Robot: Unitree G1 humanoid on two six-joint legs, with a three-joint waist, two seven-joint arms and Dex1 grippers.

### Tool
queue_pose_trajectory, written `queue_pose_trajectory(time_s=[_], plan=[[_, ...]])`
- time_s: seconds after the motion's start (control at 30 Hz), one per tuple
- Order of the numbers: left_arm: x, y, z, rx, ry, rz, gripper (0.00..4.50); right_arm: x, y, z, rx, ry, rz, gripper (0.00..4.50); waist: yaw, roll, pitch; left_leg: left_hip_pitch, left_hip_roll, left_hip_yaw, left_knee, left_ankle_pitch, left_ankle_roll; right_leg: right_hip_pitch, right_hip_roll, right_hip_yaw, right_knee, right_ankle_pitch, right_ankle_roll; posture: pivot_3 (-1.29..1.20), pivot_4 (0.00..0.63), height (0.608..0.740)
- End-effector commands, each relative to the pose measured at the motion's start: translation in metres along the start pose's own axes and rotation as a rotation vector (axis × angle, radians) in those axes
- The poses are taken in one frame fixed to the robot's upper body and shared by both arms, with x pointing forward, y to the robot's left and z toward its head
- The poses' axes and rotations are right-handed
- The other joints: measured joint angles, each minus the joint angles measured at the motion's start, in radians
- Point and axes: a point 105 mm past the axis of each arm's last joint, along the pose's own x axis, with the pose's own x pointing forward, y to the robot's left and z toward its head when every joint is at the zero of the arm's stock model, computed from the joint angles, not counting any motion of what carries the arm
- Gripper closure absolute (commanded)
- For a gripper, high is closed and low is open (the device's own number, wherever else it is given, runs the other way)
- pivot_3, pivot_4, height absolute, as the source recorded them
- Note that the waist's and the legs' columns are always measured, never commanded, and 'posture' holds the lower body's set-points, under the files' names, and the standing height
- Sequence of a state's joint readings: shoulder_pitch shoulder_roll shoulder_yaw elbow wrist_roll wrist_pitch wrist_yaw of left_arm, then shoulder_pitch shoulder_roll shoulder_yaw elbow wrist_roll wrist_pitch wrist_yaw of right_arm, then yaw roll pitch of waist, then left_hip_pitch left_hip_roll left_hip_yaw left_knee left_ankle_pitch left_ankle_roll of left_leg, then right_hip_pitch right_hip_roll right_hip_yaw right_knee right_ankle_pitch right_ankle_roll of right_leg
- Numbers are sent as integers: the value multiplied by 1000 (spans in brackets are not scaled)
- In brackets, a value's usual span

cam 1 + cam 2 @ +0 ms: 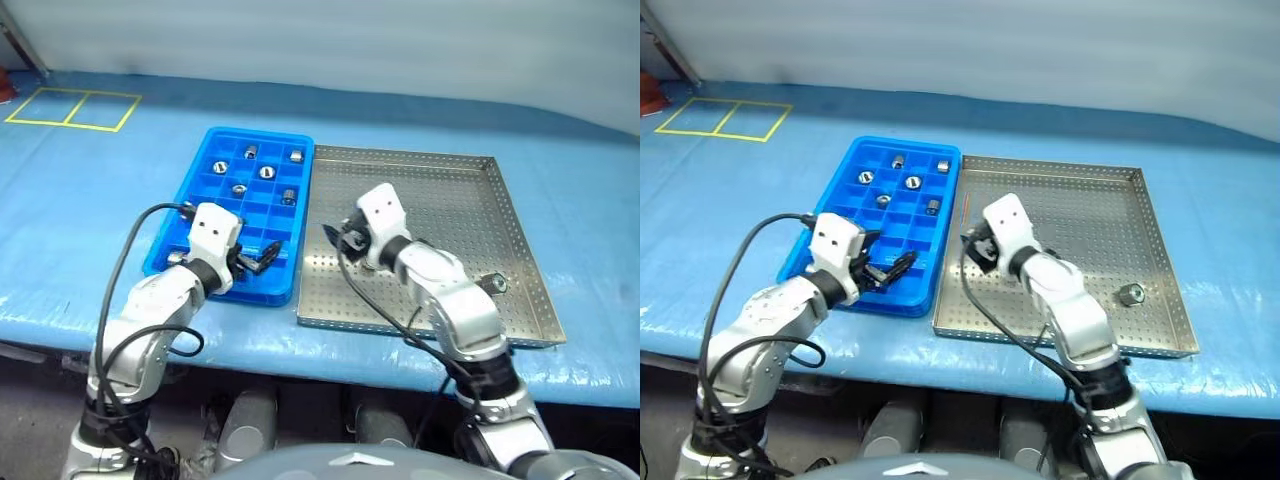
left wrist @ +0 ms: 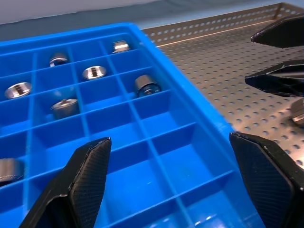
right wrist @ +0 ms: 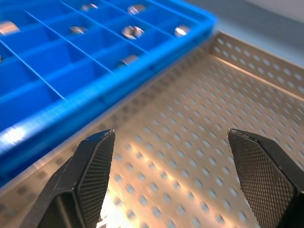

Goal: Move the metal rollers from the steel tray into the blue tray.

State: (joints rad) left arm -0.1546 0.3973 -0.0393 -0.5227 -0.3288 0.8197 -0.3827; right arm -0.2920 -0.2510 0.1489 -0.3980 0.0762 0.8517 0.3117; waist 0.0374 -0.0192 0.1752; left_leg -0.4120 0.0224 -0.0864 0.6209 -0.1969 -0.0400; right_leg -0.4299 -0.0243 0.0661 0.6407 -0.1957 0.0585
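Observation:
Next, my left gripper moves away first, because it is hovering over the blue tray's empty compartments (image 1: 257, 220) and my right gripper will bring the near roller (image 1: 368, 265) there next.
The blue tray (image 1: 258, 134) lies left of the steel tray (image 1: 450, 200), the two touching side by side. Several metal rollers (image 1: 266, 172) sit in the blue tray's far compartments, also seen in the left wrist view (image 2: 94, 72). One roller (image 1: 1131, 294) rests on the steel tray's perforated floor near its right rim. My left gripper (image 1: 258, 260) hovers open over the blue tray's near end, nothing between its fingers (image 2: 88, 175). My right gripper (image 1: 350, 240) is open above the steel tray's left part, close to the blue tray's edge, and holds nothing (image 3: 171, 175).
Both trays rest on a blue table cover (image 1: 80, 230). Yellow tape squares (image 1: 72, 108) mark its far left corner. Black cables loop from both wrists over the near table edge.

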Motion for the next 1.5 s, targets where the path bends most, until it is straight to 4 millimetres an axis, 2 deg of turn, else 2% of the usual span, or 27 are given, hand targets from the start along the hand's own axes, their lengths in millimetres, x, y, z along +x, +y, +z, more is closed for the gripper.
queue_pose_trajectory(time_s=[0.03, 0.2, 0.4, 0.5, 0.57, 0.67, 0.77, 0.87, 1.0, 1.07, 1.13, 1.33, 1.5], plan=[[8, -10, 8, 21, -33, -59, 143, -8, -5, -5, 29, 10, -49, 518, -20, 0, 0, 0, 0, 0, 0, 0, 0, 0, 0, 0, 0, 0, 0, 92, 150, 740], [16, -19, 6, 36, -14, -125, 143, -4, 7, -26, 168, 58, -46, 518, -60, 0, 0, 0, 0, 0, 2, 0, 0, 1, 0, 1, 1, 0, 1, 48, 150, 740], [20, -20, 4, 44, -4, -133, 143, 5, 9, -42, 197, 96, -62, 518, -72, 0, 0, 0, 0, 0, 3, 0, 0, 1, 0, 1, 2, 1, 1, 43, 150, 740], [19, -18, 2, 45, 6, -116, 143, 9, 7, -45, 185, 106, -68, 1106, -73, 0, 0, 0, 0, 0, 3, 0, 0, 1, 0, 1, 2, 1, 1, 61, 150, 740], [18, -15, 1, 42, 9, -101, 143, 10, 6, -43, 177, 98, -73, 1750, -72, 0, 0, 0, 0, 0, 4, 0, 0, 1, 0, 1, 2, 1, 1, 69, 150, 740], [14, -12, -1, 39, 15, -80, 143, 10, 6, -33, 151, 65, -74, 2720, -73, 0, 0, 0, 0, 0, 4, 0, 0, 1, 0, 1, 2, 1, 1, 88, 150, 740], [9, -3, -3, 29, 18, -35, 143, 12, 12, -12, 181, -4, -25, 2720, -73, 0, 0, 0, 0, 0, 3, 0, 0, 1, 0, 1, 2, 1, 1, 105, 150, 740], [2, 7, -4, 27, 19, 16, 143, 19, 16, 10, 136, -60, 21, 2720, -74, 0, 0, 0, 0, 0, 3, 0, 0, 1, 0, 1, 2, 1, 1, 129, 150, 740], [-14, 36, -3, 27, -1, 191, 143, 40, 34, 39, 67, -121, 133, 2720, -65, 0, 0, 1, 0, 0, 4, 0, 0, 1, 1, 1, 3, 1, 1, 182, 150, 740], [-22, 52, 0, -2, -24, 296, 143, 52, 44, 49, 56, -142, 188, 2720, -59, 0, 0, 1, 0, 0, 4, 0, 0, 1, 1, 1, 3, 1, 1, 205, 150, 740], [-31, 61, 1, -13, -38, 345, 143, 66, 54, 58, 45, -168, 237, 2720, -51, 0, 0, 1, 0, 0, 3, 0, 0, 1, 1, 1, 3, 1, 1, 232, 150, 740], [-45, 54, 0, -8, -55, 357, 143, 98, 88, 67, 100, -205, 376, 2720, -16, 0, 0, 1, 0, 0, 0, 0, 0, 1, 1, 1, 1, 3, 4, 302, 150, 740], [-48, 47, -3, -14, -51, 360, 143, 111, 102, 67, 119, -225, 429, 2720, 16, 0, 1, 1, 0, -1, 0, 0, 0, 1, 1, 0, 1, 1, 1, 341, 150, 740]])
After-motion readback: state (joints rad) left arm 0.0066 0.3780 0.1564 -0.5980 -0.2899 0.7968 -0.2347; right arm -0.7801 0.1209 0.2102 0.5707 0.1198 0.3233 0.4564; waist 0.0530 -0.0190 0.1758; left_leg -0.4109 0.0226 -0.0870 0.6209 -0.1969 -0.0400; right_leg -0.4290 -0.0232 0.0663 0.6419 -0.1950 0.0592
